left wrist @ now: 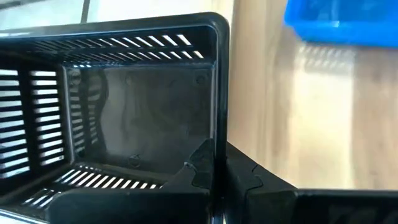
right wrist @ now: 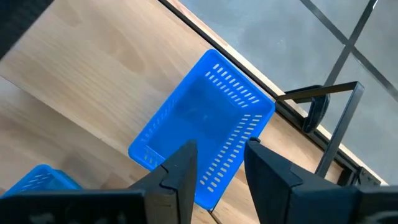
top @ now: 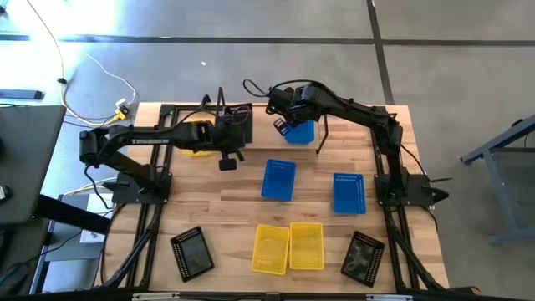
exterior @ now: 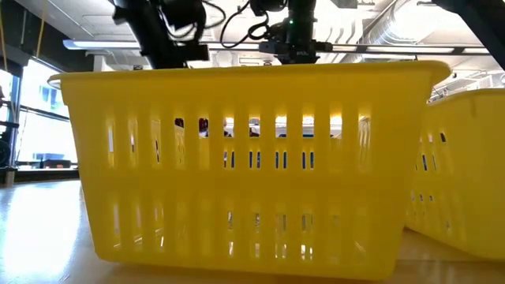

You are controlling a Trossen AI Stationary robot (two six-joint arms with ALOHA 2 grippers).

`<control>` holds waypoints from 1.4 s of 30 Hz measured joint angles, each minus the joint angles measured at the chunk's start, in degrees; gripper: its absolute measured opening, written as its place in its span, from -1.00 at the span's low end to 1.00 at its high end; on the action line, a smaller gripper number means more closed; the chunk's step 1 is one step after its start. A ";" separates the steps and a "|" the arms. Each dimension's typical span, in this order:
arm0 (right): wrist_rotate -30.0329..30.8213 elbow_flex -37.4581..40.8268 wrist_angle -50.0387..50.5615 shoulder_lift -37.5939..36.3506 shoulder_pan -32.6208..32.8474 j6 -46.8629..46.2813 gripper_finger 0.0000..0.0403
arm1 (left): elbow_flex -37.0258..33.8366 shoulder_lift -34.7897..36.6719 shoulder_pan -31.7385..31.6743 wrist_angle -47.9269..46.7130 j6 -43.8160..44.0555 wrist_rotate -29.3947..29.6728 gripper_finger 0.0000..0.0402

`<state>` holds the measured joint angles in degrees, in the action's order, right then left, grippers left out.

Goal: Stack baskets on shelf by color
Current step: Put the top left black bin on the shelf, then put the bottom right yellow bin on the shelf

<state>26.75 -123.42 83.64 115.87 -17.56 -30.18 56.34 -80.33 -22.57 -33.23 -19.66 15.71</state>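
The black basket [top: 240, 121] is open side up over the board's loose end, so my left gripper should keep lowering it and let go once the basket rests on the shelf [top: 260, 134].
My left gripper [top: 232, 144] is shut on a black basket [left wrist: 124, 118] near the far side of the table, beside a yellow basket [top: 196, 138]. My right gripper [right wrist: 217, 158] stands open just above a blue basket [right wrist: 205, 137]. This basket rests by its bottom on the shelf's wooden board [right wrist: 87, 74], next to a black wire end frame [right wrist: 333, 106]. On the table lie two blue baskets [top: 278, 179] [top: 349, 192], two yellow ones [top: 272, 248] [top: 306, 246] and two black ones [top: 193, 252] [top: 363, 257]. My left gripper pinches one side wall of the black basket at its rim [left wrist: 216, 140], one finger inside the basket [left wrist: 198, 163] and one outside [left wrist: 244, 173]. The basket is about level, with its open side turned up toward the wrist. Whether any part of it rests on the shelf I cannot tell.
In the low view a yellow basket [exterior: 245, 158] fills the picture, with a second one [exterior: 465, 173] at its right. The black tabletop frame [top: 155, 209] runs along both sides of the table. Bare wood shows between the middle blue baskets and the near row.
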 joint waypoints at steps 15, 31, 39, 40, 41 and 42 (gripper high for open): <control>-6.36 0.00 0.09 0.00 1.59 -2.40 -0.41 | 0.00 -6.79 -6.48 0.20 -4.59 -3.18 -1.00; -16.73 0.00 5.59 0.00 11.70 -9.71 -0.41 | 0.02 -7.59 -7.03 0.19 -6.08 -3.09 -0.80; -18.77 -0.71 6.40 -0.16 18.83 -13.55 -0.41 | 0.02 -7.59 -6.98 0.14 -6.03 -3.11 -0.53; -18.90 -0.94 6.38 -0.37 19.82 -13.79 -0.41 | 0.02 -7.58 -6.86 0.05 -6.01 -3.10 -0.50; -18.95 -1.01 6.30 -0.63 20.83 -13.91 -0.41 | 0.02 -7.44 -6.68 -0.14 -5.96 -3.09 -0.46; -19.06 -1.03 6.23 -1.07 21.79 -14.06 -0.41 | 0.02 -7.06 -6.59 -0.64 -5.72 -3.09 -0.43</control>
<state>7.68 -124.44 89.86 114.80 4.23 -44.24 56.36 -87.39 -29.17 -33.87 -25.38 12.62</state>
